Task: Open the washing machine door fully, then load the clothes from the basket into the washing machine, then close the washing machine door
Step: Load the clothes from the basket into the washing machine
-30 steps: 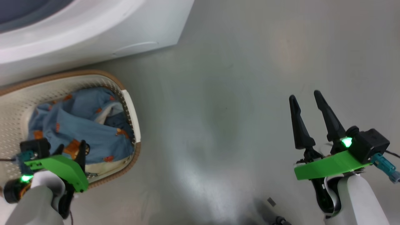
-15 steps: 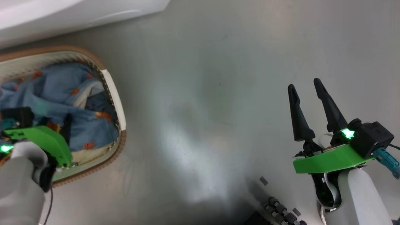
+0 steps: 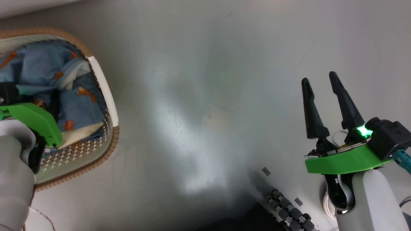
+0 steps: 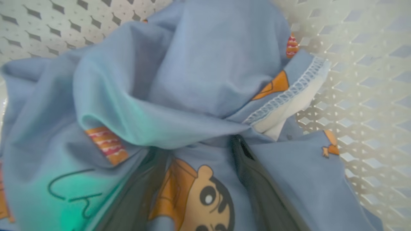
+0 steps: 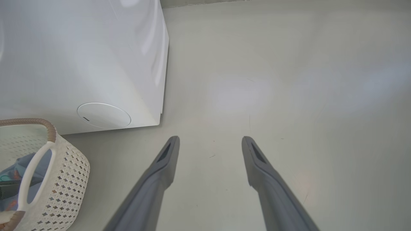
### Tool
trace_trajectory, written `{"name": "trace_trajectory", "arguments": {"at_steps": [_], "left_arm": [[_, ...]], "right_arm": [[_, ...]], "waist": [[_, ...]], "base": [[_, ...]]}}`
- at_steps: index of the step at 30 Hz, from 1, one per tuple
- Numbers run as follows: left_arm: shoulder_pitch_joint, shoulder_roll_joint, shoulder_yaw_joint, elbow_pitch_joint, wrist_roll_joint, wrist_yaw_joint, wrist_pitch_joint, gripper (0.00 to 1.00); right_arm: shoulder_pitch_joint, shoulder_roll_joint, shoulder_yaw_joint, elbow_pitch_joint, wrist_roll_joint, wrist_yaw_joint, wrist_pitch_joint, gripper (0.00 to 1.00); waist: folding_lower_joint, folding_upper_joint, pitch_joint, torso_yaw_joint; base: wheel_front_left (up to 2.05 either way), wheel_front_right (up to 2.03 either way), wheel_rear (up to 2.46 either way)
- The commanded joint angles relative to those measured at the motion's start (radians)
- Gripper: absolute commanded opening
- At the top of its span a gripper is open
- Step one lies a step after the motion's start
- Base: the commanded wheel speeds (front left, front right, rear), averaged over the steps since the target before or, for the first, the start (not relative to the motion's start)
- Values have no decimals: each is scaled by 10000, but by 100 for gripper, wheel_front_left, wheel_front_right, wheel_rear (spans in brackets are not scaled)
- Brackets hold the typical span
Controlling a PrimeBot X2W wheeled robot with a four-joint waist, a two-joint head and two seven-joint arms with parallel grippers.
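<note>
Light blue cloth (image 3: 96,133) shows under the cream edge of the heap (image 3: 42,67), so I expect another piece of clothing to stay behind in the basket when I pick up the heap.
The cream perforated basket (image 3: 107,96) with a brown rim stands on the floor at the left, and the right wrist view catches it too (image 5: 69,179). The clothes (image 3: 41,69), light blue with orange-brown cartoon prints, lie bunched inside. My left gripper (image 4: 197,147) is open and pushed down into the clothes (image 4: 192,64), with a fold of fabric between its dark fingers (image 4: 257,183). Its green wrist mount (image 3: 32,118) hangs over the basket. My right gripper (image 3: 319,78) stands open over bare floor, nothing between its fingers (image 5: 160,170). The white washing machine (image 5: 80,57) stands behind the basket. The washing machine door is out of view.
Smooth grey floor (image 3: 205,96) stretches between the basket and my right arm. A round cover (image 5: 103,115) sits low on the washer's front. Dark ribbed parts of my own base (image 3: 285,211) show at the bottom edge.
The head camera has swung, so the washer and basket slid up and left in the picture. My left gripper stays in the basket's clothes. The right gripper holds its place, open.
</note>
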Motion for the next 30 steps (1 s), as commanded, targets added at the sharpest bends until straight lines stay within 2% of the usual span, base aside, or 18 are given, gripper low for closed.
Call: {"name": "trace_trajectory", "arguments": {"at_steps": [1,2,4,5,12,19,25,30], "left_arm": [[38,346,106,138,72,-28,-153,100],[-11,291,66,249,86,-28,-203,77],[-72,185,-45,411,124,-28,-310,20],[-94,134,-96,488,139,-28,-370,0],[-142,-99,-199,833,97,-28,-948,0],[286,-284,-222,671,335,136,-1769,0],[1506,-182,890,-1758,843,819,-1803,0],[3196,-453,2347,-3957,1662,1397,-1805,0]], "right_arm": [[165,-91,134,-241,-6,16,-74,100],[167,-91,102,-260,-10,16,-74,100],[171,-91,40,-288,-21,16,-74,100],[173,-91,10,-294,-30,16,-74,100],[83,-91,-142,-175,-131,16,-74,100],[145,-91,-314,110,-137,16,-74,100],[325,-91,-572,453,-154,16,-74,100],[632,-91,-689,659,-223,16,-74,100]], "waist": [[0,-1,168,-16],[0,-1,202,-1],[0,-1,246,36],[0,-1,257,60],[0,-1,107,342],[0,-1,-716,934],[0,-1,-1750,1555],[0,-1,-2787,1954]], "base": [[0,0,0],[0,0,0],[0,0,0],[0,0,0],[0,0,0],[0,0,0],[0,0,0],[0,0,0]]}}
